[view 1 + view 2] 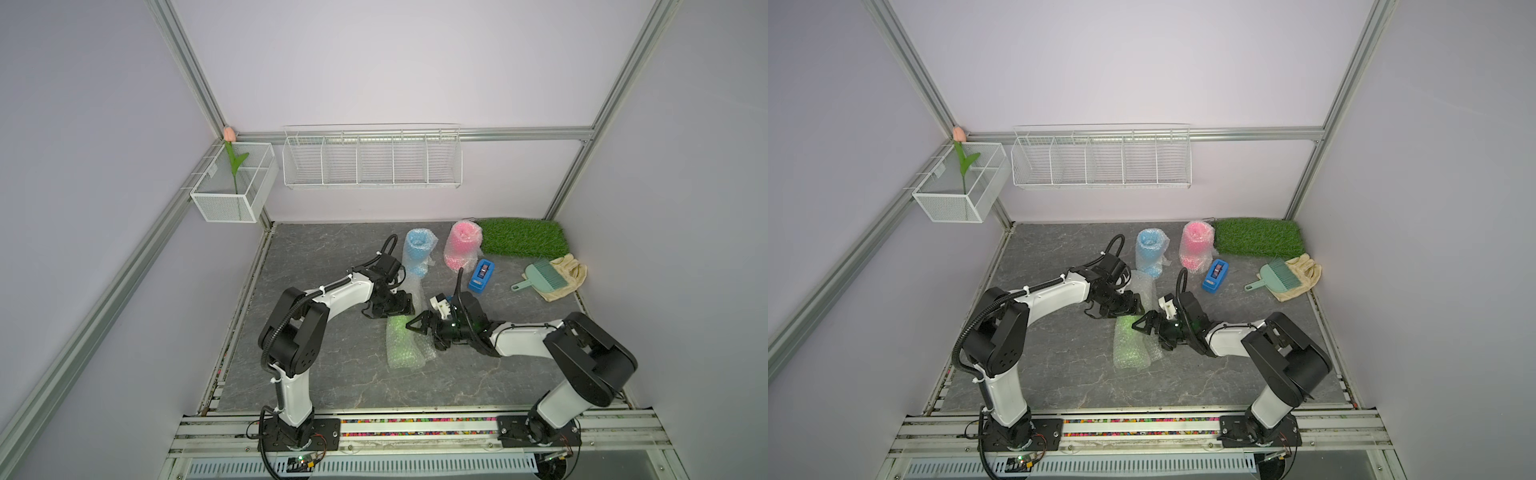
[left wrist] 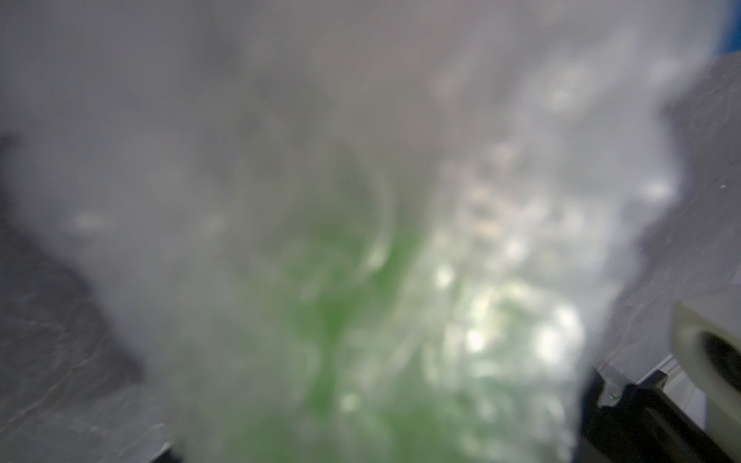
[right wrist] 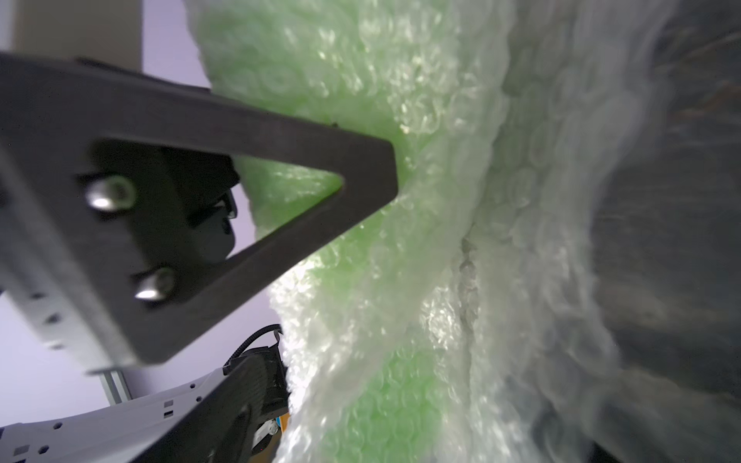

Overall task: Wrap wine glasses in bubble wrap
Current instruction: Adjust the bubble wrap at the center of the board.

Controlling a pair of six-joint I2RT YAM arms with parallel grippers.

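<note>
The lime green bundle points away from the robot with its flap loose, so the robot's right gripper should grasp its near end (image 1: 406, 359) and turn the bundle crosswise before taping.
The lime green wine glass (image 1: 399, 343) (image 1: 1127, 347) lies on its side mid-table, rolled in bubble wrap (image 3: 521, 200), with a loose flap on its right. My left gripper (image 1: 392, 313) hangs open over its far end. Blurred wrap and green (image 2: 361, 320) fill the left wrist view and hide the fingers. My right gripper (image 1: 422, 334) is open at the bundle's right side. Its upper finger (image 3: 280, 136) rests against the green bundle (image 3: 361, 80); wrap hides the other finger. The blue (image 1: 419, 253) and pink (image 1: 461, 245) glasses stand wrapped at the back.
A blue tape dispenser (image 1: 481, 276) lies right of the pink bundle. A green grass mat (image 1: 521, 237) fills the back right corner, with a teal dustpan brush (image 1: 540, 276) and a beige cloth (image 1: 569, 276) before it. White wire baskets (image 1: 372, 160) hang on the walls.
</note>
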